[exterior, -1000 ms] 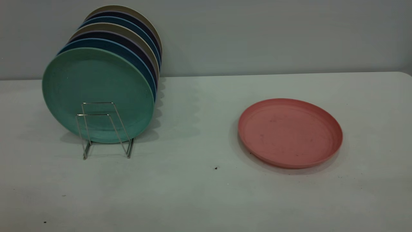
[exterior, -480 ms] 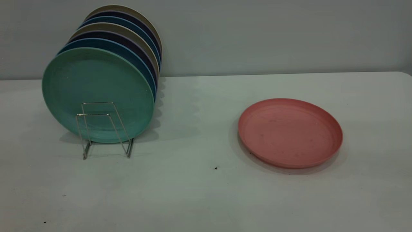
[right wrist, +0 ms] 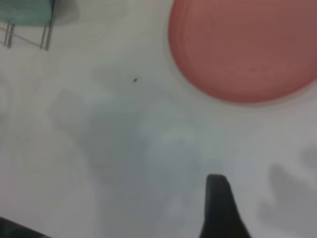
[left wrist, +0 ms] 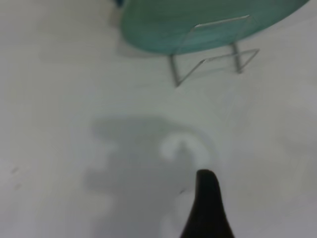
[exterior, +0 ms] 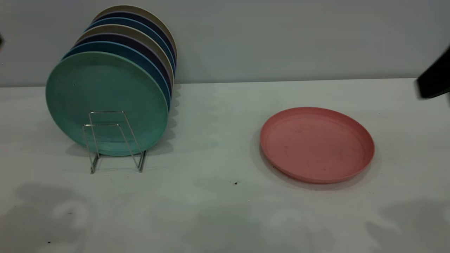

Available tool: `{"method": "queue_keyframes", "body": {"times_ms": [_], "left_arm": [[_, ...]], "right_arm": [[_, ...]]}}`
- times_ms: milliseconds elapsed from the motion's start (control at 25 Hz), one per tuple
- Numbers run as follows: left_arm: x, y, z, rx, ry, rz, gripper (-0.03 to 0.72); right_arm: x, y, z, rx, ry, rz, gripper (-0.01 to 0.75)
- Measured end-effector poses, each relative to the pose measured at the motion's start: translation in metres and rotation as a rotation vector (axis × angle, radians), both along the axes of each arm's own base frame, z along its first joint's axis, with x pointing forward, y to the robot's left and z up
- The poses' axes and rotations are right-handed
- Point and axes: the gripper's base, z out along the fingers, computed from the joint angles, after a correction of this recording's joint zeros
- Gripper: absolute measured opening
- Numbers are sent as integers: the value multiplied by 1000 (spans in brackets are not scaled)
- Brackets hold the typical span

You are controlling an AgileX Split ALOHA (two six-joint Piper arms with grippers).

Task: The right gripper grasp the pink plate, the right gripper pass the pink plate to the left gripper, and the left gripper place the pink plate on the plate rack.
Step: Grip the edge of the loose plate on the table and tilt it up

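I should keep moving in until my fingers are on both sides of the pink plate's rim (exterior: 372, 149) toward my right gripper, because that rim lies free with open space (exterior: 386, 147) beside it.
The pink plate (exterior: 316, 146) lies flat on the table (exterior: 218, 214) at the right. It also shows in the right wrist view (right wrist: 242, 49). The plate rack (exterior: 112, 140) stands at the left with its front wire loops free; it shows in the left wrist view (left wrist: 213, 54) too. The right gripper (exterior: 434, 79) is a blurred black shape at the right edge, above and to the right of the plate, apart from it; in its own view (right wrist: 220, 208) it hangs over bare table. The left gripper (left wrist: 207, 208) hangs over bare table in front of the rack.
Several plates stand in the rack behind the free loops, a teal-green plate (exterior: 105, 102) at the front, blue, dark and beige ones behind. A grey wall runs along the table's far edge. Arm shadows fall on the front of the table.
Both arms have come in: a black shape now shows at the right edge, a dark sliver at the left edge, and shadows have appeared on the table's front. Plate and rack have not moved.
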Motion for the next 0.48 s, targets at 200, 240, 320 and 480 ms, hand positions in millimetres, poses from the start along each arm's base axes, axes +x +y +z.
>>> {"method": "queue_keyframes", "body": {"times_ms": [200, 240, 320, 480], "left_arm": [[25, -16, -15, -134, 20, -72, 591], [29, -20, -18, -173, 24, -95, 591], [36, -28, -25, -239, 19, -140, 591], [47, -40, -35, -361, -5, -208, 591]], "right_arm": [[46, -1, -44, 18, 112, 0, 496], [57, -4, -53, 20, 134, -11, 496], [76, -11, -68, 30, 164, -40, 496], [116, -32, -95, 64, 202, -80, 494]]}}
